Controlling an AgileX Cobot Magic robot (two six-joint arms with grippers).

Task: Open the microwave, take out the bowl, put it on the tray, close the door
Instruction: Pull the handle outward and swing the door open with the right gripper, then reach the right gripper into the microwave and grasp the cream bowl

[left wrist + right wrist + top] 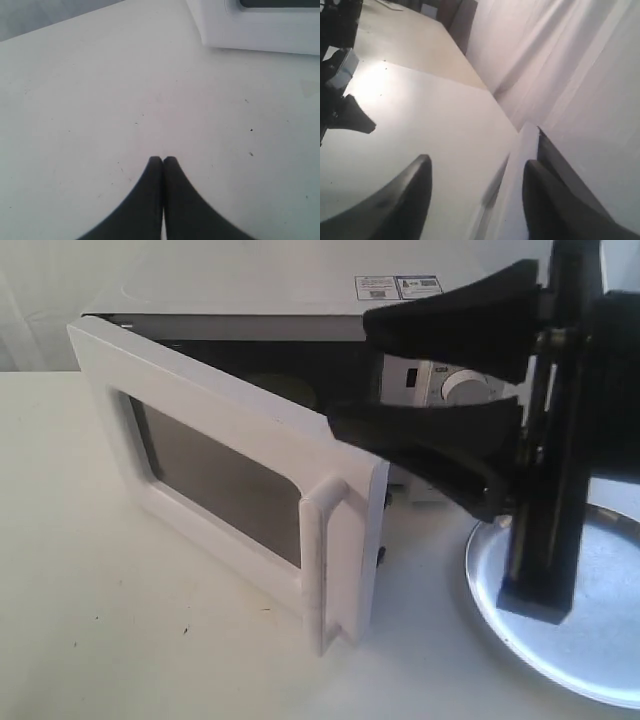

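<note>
I should push the door's free edge wide open with my right gripper before I reach in for the bowl, because the partly open door is still across the microwave's dark inside.
The white microwave stands at the back, and its door with the bar handle is swung partly open. My right gripper is open at the door's free edge, both fingers above it and clear of the door. In the right wrist view the door edge runs between the spread fingers of that gripper. The silver tray lies on the table at the right, under the right arm. The dark cavity shows a faint round shape. My left gripper is shut and empty over bare table, near the door's corner.
A round white dial shows on the microwave's control panel behind the right gripper. White table spreads left and in front of the door. The left arm shows far off in the right wrist view. A curtain hangs behind.
</note>
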